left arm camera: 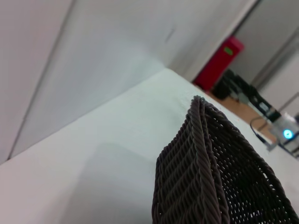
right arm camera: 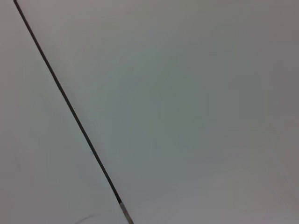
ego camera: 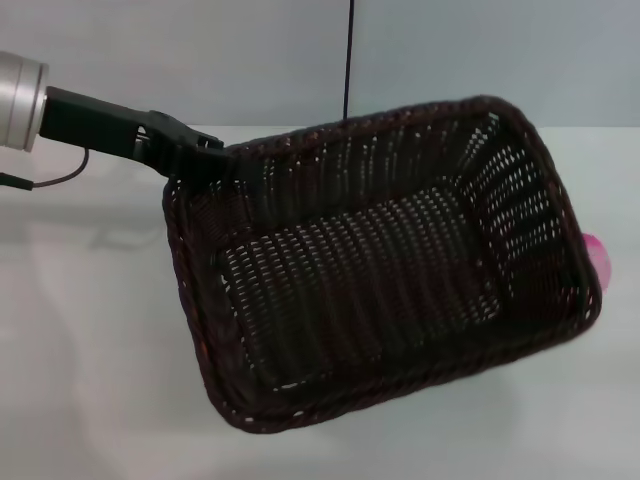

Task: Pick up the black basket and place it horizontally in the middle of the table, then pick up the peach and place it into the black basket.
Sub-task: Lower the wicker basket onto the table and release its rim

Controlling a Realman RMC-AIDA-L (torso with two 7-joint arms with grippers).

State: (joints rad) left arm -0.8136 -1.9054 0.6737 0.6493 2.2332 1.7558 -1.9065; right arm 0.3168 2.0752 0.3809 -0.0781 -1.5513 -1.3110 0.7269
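My left gripper should keep lowering the basket until its bottom (ego camera: 358, 285) touches down, as I see the black basket's long side (ego camera: 420, 382) across the middle of the table and its opening up.
The black basket (ego camera: 380, 265) fills the middle of the head view, lifted and tilted above the white table (ego camera: 90, 330), its opening facing the camera. My left gripper (ego camera: 195, 155) is shut on the basket's braided rim at its far left corner. The left wrist view shows the same rim and woven side (left arm camera: 196, 177) close up. The peach (ego camera: 597, 255) shows only as a pink sliver behind the basket's right end. My right gripper is out of the head view but shows at the right of the left wrist view.
A thin dark seam between panels runs down the wall behind the table and also crosses the right wrist view (right arm camera: 70, 107). A red cabinet (left arm camera: 217, 63) and equipment stand beyond the table's far end.
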